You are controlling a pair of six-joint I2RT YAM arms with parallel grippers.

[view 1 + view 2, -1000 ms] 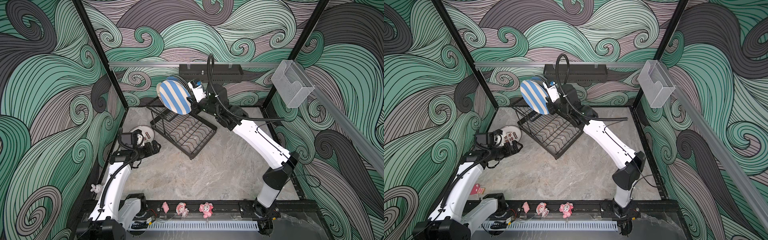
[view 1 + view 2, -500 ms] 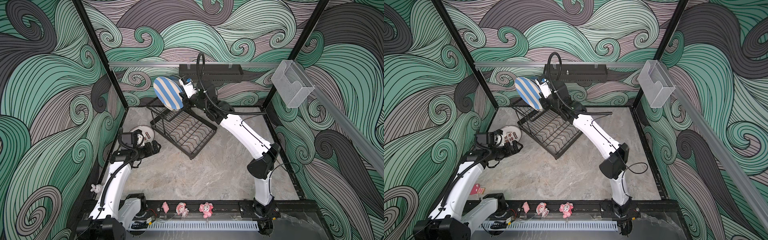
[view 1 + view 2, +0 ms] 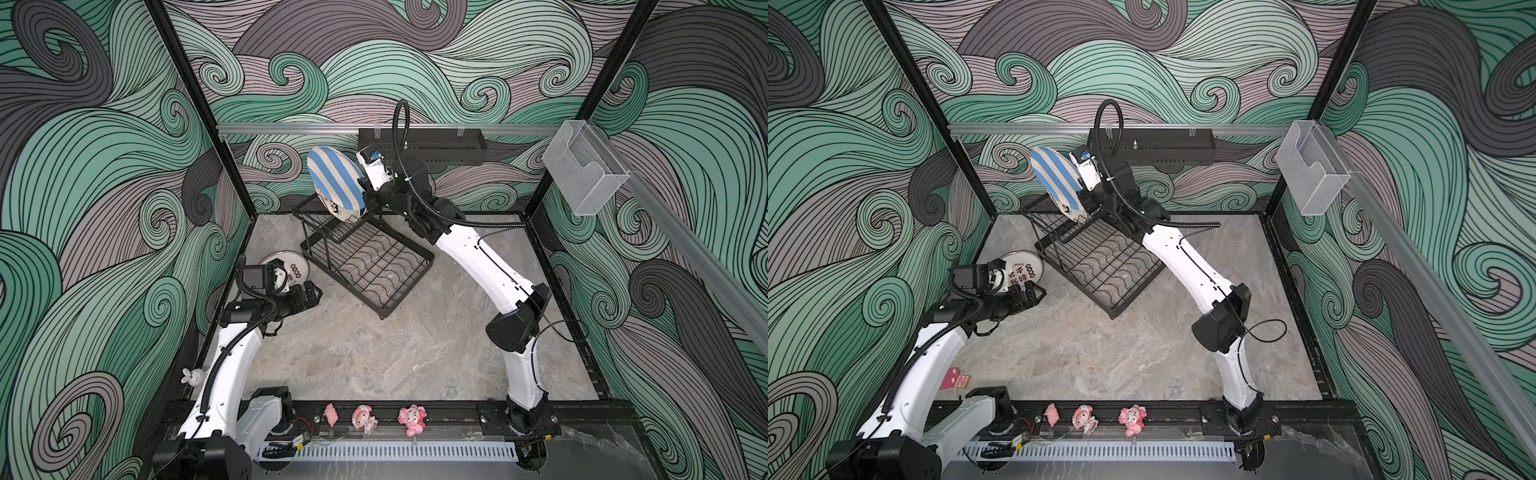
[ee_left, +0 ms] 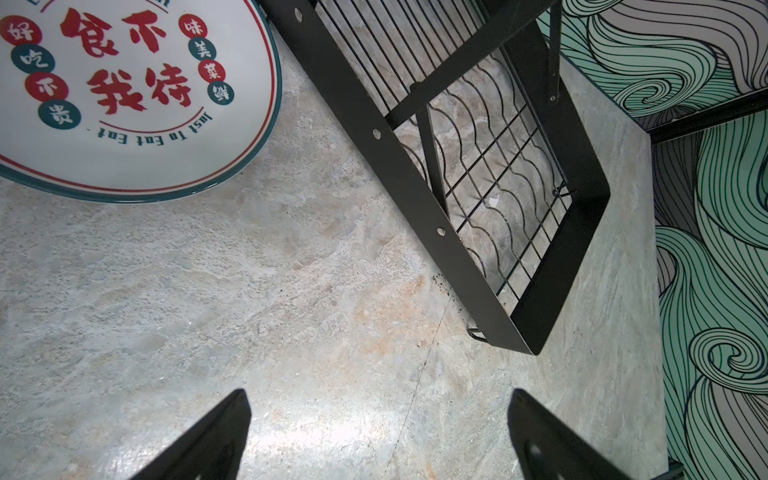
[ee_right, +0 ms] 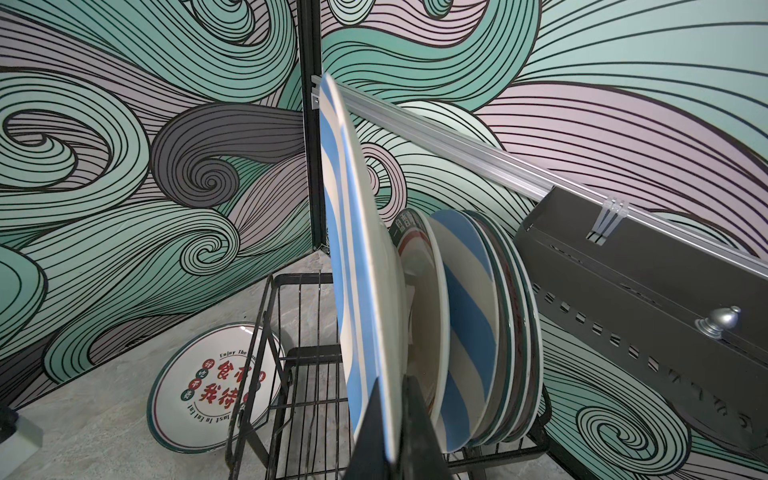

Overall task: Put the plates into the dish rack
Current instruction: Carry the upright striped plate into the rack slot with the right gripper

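Observation:
The held striped plate (image 3: 333, 177) is upright next to the racked plates. My right gripper should keep lowering it until it rests on the rack's open wires (image 5: 318, 384).
My right gripper (image 5: 393, 380) is shut on the rim of a blue-white striped plate (image 5: 353, 249), holding it upright over the raised end of the black wire dish rack (image 3: 340, 283). Both top views show this plate (image 3: 336, 180) (image 3: 1057, 178). Right behind it, several plates (image 5: 469, 311) stand on edge in the rack (image 5: 307, 353). My fingers hide the held plate's lower rim. A white plate with red characters (image 3: 291, 270) (image 4: 124, 104) lies flat on the table left of the rack. My left gripper (image 4: 376, 399) hovers open near it with nothing between its fingers.
A black perforated trough (image 3: 419, 145) hangs on the back rail just behind my right wrist, with a silver knob (image 5: 717, 326) inside. A grey-white mesh basket (image 3: 582, 170) is mounted at the back right. Pink figurines (image 3: 365, 417) sit on the front rail.
My right arm carried the striped plate a little left and back over the rack's raised end, its elbow swinging left. The left arm has not moved.

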